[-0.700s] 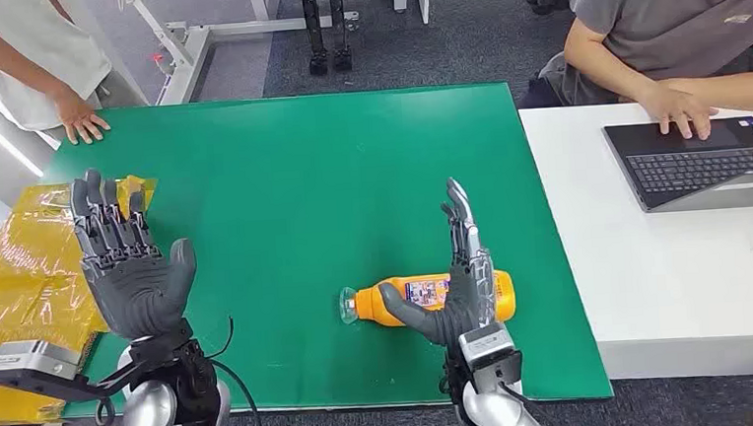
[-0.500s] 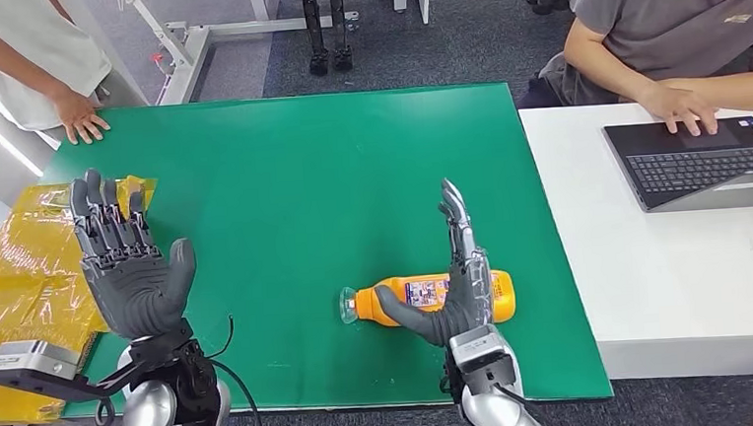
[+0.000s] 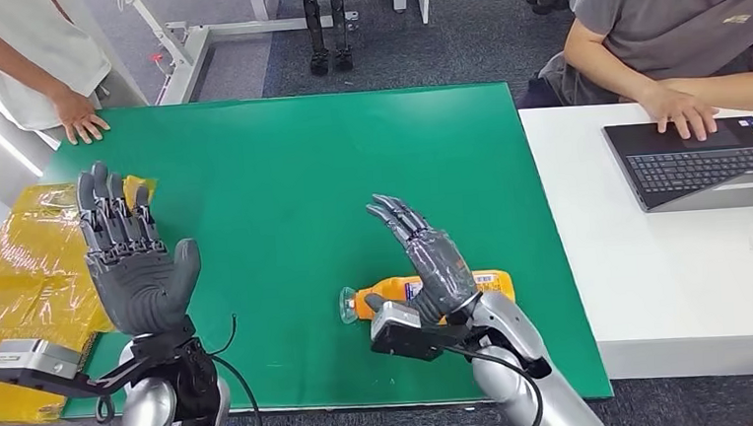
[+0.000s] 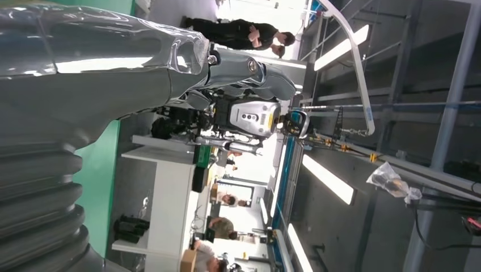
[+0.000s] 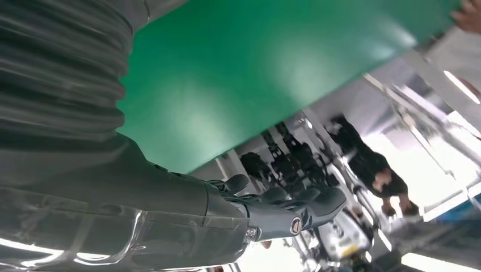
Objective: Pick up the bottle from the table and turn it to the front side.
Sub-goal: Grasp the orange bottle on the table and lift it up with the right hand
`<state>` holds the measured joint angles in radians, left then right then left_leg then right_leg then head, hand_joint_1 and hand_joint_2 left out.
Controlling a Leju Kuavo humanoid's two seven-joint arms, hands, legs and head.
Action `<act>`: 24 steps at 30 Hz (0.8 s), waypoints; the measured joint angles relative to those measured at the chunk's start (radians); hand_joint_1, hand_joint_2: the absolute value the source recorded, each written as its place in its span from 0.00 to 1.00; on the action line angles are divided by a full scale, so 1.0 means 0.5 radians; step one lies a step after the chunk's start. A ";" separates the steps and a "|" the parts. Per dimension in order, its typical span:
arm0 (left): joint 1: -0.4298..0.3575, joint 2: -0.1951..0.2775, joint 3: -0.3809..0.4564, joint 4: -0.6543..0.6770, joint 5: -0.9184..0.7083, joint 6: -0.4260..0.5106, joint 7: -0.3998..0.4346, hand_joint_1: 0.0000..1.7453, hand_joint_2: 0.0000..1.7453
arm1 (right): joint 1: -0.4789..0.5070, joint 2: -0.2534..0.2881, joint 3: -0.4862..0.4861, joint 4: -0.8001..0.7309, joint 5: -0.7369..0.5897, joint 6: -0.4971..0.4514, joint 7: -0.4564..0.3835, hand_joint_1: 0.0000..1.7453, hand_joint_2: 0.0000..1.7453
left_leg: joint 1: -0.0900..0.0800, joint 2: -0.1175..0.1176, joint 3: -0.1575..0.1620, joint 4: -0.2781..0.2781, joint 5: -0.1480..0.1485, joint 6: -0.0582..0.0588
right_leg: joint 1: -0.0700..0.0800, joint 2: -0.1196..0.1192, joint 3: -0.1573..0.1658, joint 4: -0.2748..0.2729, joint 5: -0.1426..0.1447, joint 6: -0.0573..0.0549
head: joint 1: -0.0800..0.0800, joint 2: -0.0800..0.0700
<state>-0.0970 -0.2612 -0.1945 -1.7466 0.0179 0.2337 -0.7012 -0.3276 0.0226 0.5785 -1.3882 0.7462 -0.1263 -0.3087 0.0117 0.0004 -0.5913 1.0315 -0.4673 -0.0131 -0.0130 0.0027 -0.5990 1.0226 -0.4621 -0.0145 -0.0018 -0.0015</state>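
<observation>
The orange bottle (image 3: 387, 292) has small print and a barcode (image 3: 486, 281) facing up, so I expect to see the front label with big letters when I turn it over.
An orange bottle (image 3: 386, 296) with a clear cap lies on its side on the green table (image 3: 301, 178), near the front edge, cap pointing left. My right hand (image 3: 424, 254) hovers over the bottle's middle, back upward, fingers spread and pointing to the far left; it covers most of the label. I see no grip on the bottle. In the right wrist view the dark fingers (image 5: 283, 209) stretch out with nothing in them. My left hand (image 3: 134, 262) is raised above the table's left edge, palm showing, fingers apart and empty.
A box wrapped in yellow plastic lies on the left end of the table. A person's hand (image 3: 81, 122) rests on the far left corner. At the right, a white table (image 3: 602, 258) carries a laptop (image 3: 705, 163) with a seated person typing.
My right hand has turned from standing on edge with its thumb across the bottle to lying over it, back upward, forearm swung right. The bottle has not moved. My left hand barely shifted.
</observation>
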 joint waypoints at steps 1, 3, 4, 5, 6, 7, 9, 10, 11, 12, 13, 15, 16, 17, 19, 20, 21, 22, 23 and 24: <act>-0.003 0.000 -0.001 0.003 0.000 -0.008 0.000 0.00 1.00 | -0.029 -0.015 0.001 0.019 0.034 0.047 0.018 0.00 1.00 | 0.000 0.000 0.000 0.000 0.000 0.000 | 0.000 0.000 0.000 0.000 0.000 0.000 | 0.000 0.000; -0.010 0.000 -0.004 0.011 0.000 -0.017 0.000 0.00 1.00 | -0.083 -0.042 0.006 0.058 0.096 0.127 0.047 0.00 1.00 | 0.000 0.000 0.000 0.000 0.000 0.000 | 0.000 0.000 0.000 0.000 0.000 0.000 | 0.000 0.000; -0.014 -0.001 -0.006 0.016 0.000 -0.019 0.000 0.00 1.00 | -0.109 -0.055 0.011 0.081 0.127 0.163 0.059 0.00 1.00 | 0.000 0.000 0.000 0.000 0.000 0.000 | 0.000 0.000 0.000 0.000 0.000 0.000 | 0.000 0.000; -0.018 -0.001 -0.008 0.021 0.000 -0.021 0.000 0.00 1.00 | -0.135 -0.069 0.017 0.107 0.156 0.200 0.069 0.00 1.00 | 0.000 0.000 0.000 0.000 0.000 0.000 | 0.000 0.000 0.000 0.000 0.000 0.000 | 0.000 0.000; -0.022 -0.001 -0.010 0.026 0.000 -0.023 0.000 0.00 1.00 | -0.164 -0.084 0.026 0.137 0.181 0.238 0.077 0.00 1.00 | 0.000 0.000 0.000 0.000 0.000 0.000 | 0.000 0.000 0.000 0.000 0.000 0.000 | 0.000 0.000; -0.026 -0.001 -0.013 0.031 0.001 -0.024 0.000 0.00 1.00 | -0.193 -0.100 0.036 0.172 0.203 0.274 0.083 0.00 1.00 | 0.000 0.000 0.000 0.000 0.000 0.000 | 0.000 0.000 0.000 0.000 0.000 0.000 | 0.000 0.000; -0.032 -0.002 -0.018 0.043 0.002 -0.026 0.000 0.00 1.00 | -0.244 -0.130 0.056 0.244 0.226 0.326 0.086 0.00 1.00 | 0.000 0.000 0.000 0.000 0.000 0.000 | 0.000 0.000 0.000 0.000 0.000 0.000 | 0.000 0.000; -0.036 -0.002 -0.020 0.049 0.003 -0.026 0.000 0.00 1.00 | -0.265 -0.144 0.065 0.280 0.232 0.342 0.086 0.00 1.00 | 0.000 0.000 0.000 0.001 0.000 0.000 | 0.000 0.000 0.000 0.000 0.000 0.000 | 0.000 0.000; -0.041 -0.002 -0.021 0.055 0.003 -0.026 0.000 0.00 1.00 | -0.283 -0.155 0.072 0.313 0.236 0.353 0.085 0.00 1.00 | 0.000 0.000 0.000 0.001 0.000 0.000 | 0.000 0.000 0.000 0.000 0.000 0.000 | 0.000 0.000; -0.046 -0.002 -0.023 0.060 0.004 -0.027 0.000 0.00 1.00 | -0.300 -0.166 0.081 0.344 0.240 0.364 0.085 0.00 1.00 | 0.000 0.000 0.000 0.001 0.000 0.000 | 0.000 0.000 0.000 0.000 0.000 0.000 | 0.000 0.000; -0.051 -0.002 -0.025 0.066 0.005 -0.028 0.000 0.00 1.00 | -0.317 -0.179 0.092 0.376 0.246 0.379 0.085 0.00 1.00 | 0.000 0.000 0.000 0.001 0.000 0.000 | 0.000 0.000 0.000 0.000 0.000 0.000 | 0.000 0.000; -0.059 -0.001 -0.035 0.077 0.009 -0.030 0.000 0.00 1.00 | -0.344 -0.207 0.115 0.430 0.258 0.413 0.092 0.00 1.00 | 0.000 0.000 0.000 0.001 0.000 0.000 | 0.000 0.000 0.000 0.000 0.000 0.000 | 0.000 0.000; -0.062 -0.001 -0.042 0.083 0.013 -0.031 0.000 0.00 1.00 | -0.354 -0.222 0.129 0.457 0.263 0.437 0.096 0.00 1.00 | 0.000 0.000 0.000 0.001 0.000 0.000 | 0.000 0.000 0.000 0.000 0.000 0.000 | 0.000 0.000; -0.064 -0.001 -0.047 0.089 0.016 -0.031 0.000 0.00 1.00 | -0.363 -0.239 0.143 0.482 0.266 0.461 0.101 0.00 1.00 | 0.000 -0.001 0.000 0.001 0.000 0.000 | 0.000 0.000 0.000 0.000 0.000 0.000 | 0.000 0.000; -0.068 -0.001 -0.052 0.100 0.023 -0.032 0.000 0.00 1.00 | -0.377 -0.273 0.172 0.532 0.273 0.513 0.113 0.00 1.00 | 0.000 0.000 0.000 0.001 0.000 0.000 | 0.000 0.000 0.000 0.000 0.000 0.000 | 0.000 0.000; -0.071 -0.001 -0.054 0.106 0.027 -0.031 0.000 0.00 1.00 | -0.385 -0.290 0.187 0.554 0.279 0.538 0.118 0.00 1.00 | 0.000 0.000 0.000 0.001 0.000 0.000 | 0.000 0.000 0.000 0.000 0.000 0.000 | 0.000 0.000; -0.074 -0.001 -0.056 0.112 0.032 -0.031 0.000 0.00 1.00 | -0.396 -0.307 0.205 0.577 0.286 0.563 0.125 0.00 1.00 | 0.000 0.000 0.000 0.001 0.000 0.000 | 0.000 0.000 0.000 0.000 0.000 0.000 | 0.000 0.000; -0.078 0.000 -0.059 0.119 0.037 -0.030 0.000 0.00 1.00 | -0.408 -0.325 0.224 0.600 0.291 0.586 0.130 0.00 1.00 | 0.000 0.000 0.000 0.001 0.000 0.000 | 0.000 0.000 0.000 0.000 0.000 0.000 | 0.000 0.000; -0.083 0.000 -0.063 0.125 0.041 -0.027 0.000 0.00 1.00 | -0.420 -0.342 0.243 0.624 0.292 0.605 0.135 0.00 1.00 | 0.000 0.000 0.000 0.001 0.000 0.000 | 0.000 0.000 0.000 0.000 0.000 0.000 | 0.000 0.000; -0.087 0.001 -0.067 0.131 0.044 -0.023 0.000 0.00 1.00 | -0.431 -0.358 0.261 0.649 0.290 0.622 0.138 0.00 1.00 | 0.000 -0.001 0.000 0.001 0.000 0.000 | 0.000 -0.001 0.000 0.000 0.001 0.000 | 0.000 0.000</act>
<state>-0.1403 -0.2608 -0.2278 -1.6810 0.0401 0.2220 -0.7012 -0.5431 -0.1565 0.7088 -1.0638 0.8913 0.1849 -0.2399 0.0116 0.0001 -0.5914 1.0321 -0.4673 -0.0130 -0.0130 0.0024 -0.5989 1.0225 -0.4618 -0.0144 -0.0018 -0.0015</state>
